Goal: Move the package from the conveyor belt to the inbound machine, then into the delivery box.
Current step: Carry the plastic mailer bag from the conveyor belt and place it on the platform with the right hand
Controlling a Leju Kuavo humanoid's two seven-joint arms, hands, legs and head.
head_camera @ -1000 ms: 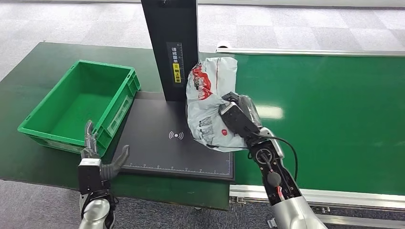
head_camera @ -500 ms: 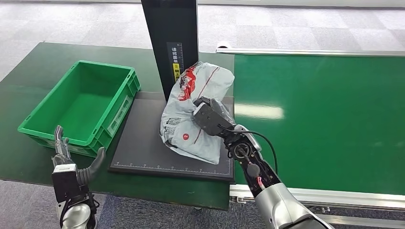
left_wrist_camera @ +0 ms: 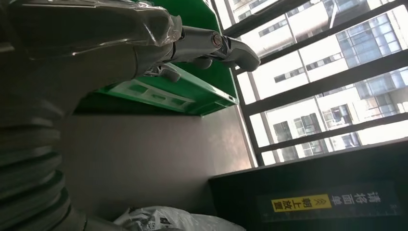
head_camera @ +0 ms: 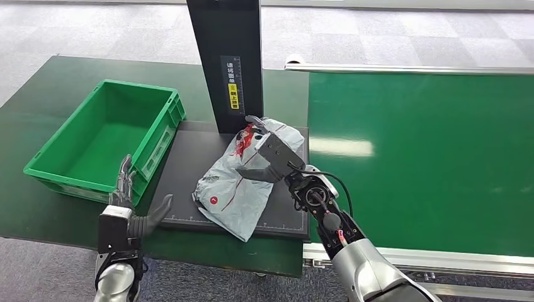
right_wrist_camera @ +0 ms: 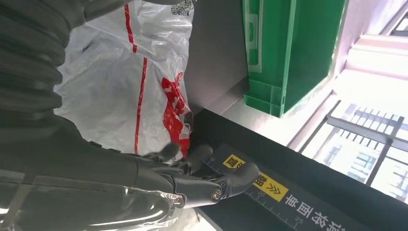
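My gripper will have the package [head_camera: 244, 181] hanging down lengthwise when I carry it over the delivery box, because I will hold it by the red-printed part at its far end.
The package [head_camera: 234, 187], a grey-white plastic bag with red print, lies flat on the inbound machine's black scan pad [head_camera: 189, 165], at the foot of its black column [head_camera: 225, 56]. My right hand [head_camera: 269, 150] hovers over the bag's far end with fingers spread and nothing in them. The right wrist view shows those fingers [right_wrist_camera: 226, 183] stretched out past the bag [right_wrist_camera: 125, 86], toward the column's yellow label. My left hand [head_camera: 129, 211] stands open at the table's front edge, just before the green delivery box [head_camera: 135, 88]. The left wrist view shows its fingers [left_wrist_camera: 226, 45] apart against the box [left_wrist_camera: 192, 91].
The green conveyor belt [head_camera: 428, 151] stretches along the right, with a metal rail [head_camera: 453, 261] at its front. The delivery box holds nothing. The dark green table [head_camera: 38, 107] extends left of the box. Grey carpet floor lies beyond.
My right hand carried the package down and leftward from upright beside the column, laid it flat on the scan pad and spread its fingers. My left hand swayed left, then back.
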